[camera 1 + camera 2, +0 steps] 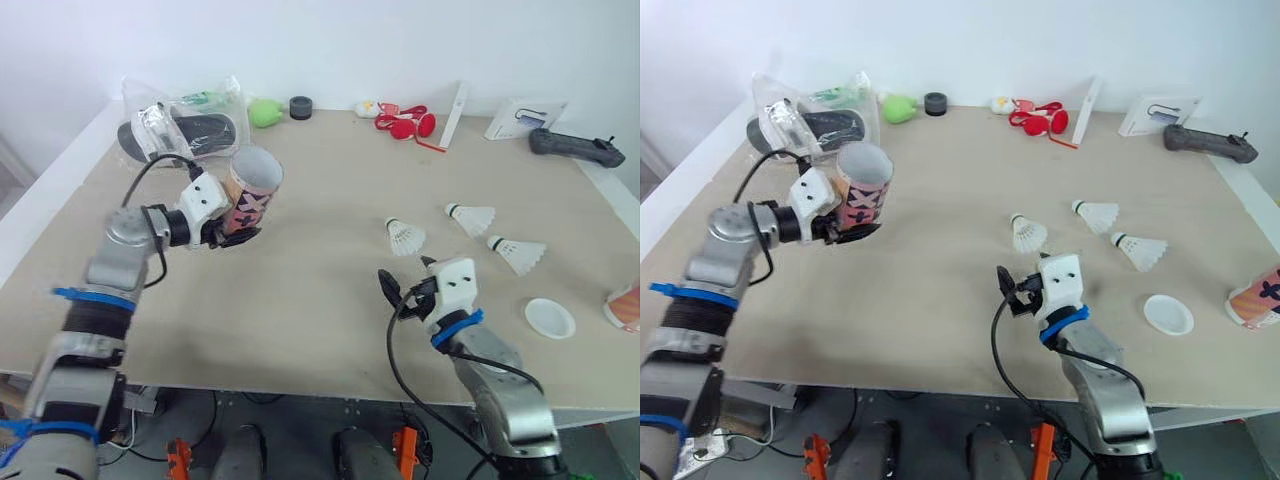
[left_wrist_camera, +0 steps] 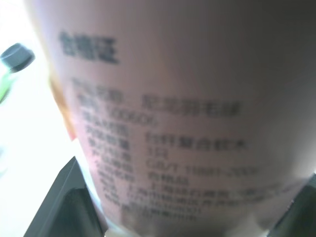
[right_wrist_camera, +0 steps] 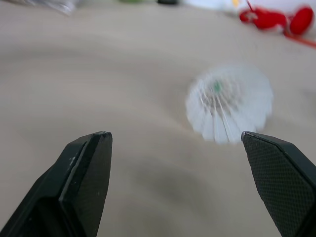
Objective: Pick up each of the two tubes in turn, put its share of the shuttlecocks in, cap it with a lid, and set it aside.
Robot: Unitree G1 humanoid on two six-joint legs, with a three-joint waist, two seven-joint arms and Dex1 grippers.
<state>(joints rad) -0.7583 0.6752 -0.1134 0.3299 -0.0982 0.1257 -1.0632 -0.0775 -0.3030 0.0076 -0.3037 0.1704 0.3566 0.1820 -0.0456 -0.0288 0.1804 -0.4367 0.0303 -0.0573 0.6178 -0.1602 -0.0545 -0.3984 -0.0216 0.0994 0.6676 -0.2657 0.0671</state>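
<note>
The white shuttlecock [image 1: 405,237] will slip all the way inside when the robot puts it in cork first, because the tube's opening [image 1: 258,168] looks about as wide as the shuttlecock's skirt.
My left gripper [image 1: 233,233] is shut on a pink patterned tube [image 1: 250,190], held tilted above the table's left side with its open mouth up. Up close the tube's printed wall [image 2: 173,123] sits between the black fingers [image 2: 64,202]. Three white shuttlecocks lie on the right half: one [image 1: 405,236] just beyond my right gripper [image 1: 405,277], two more [image 1: 472,217] [image 1: 520,253] farther right. The right gripper stands open and holds nothing, with the nearest shuttlecock [image 3: 228,101] ahead of it. A white lid [image 1: 550,318] lies near the front right. A second tube [image 1: 625,305] lies at the right edge.
A plastic bag with dark slippers [image 1: 180,125] sits at the back left. A green object [image 1: 264,112], a black roll [image 1: 301,107], red items [image 1: 405,122], a white strip [image 1: 455,113], a white box [image 1: 522,118] and a black controller [image 1: 575,148] line the back.
</note>
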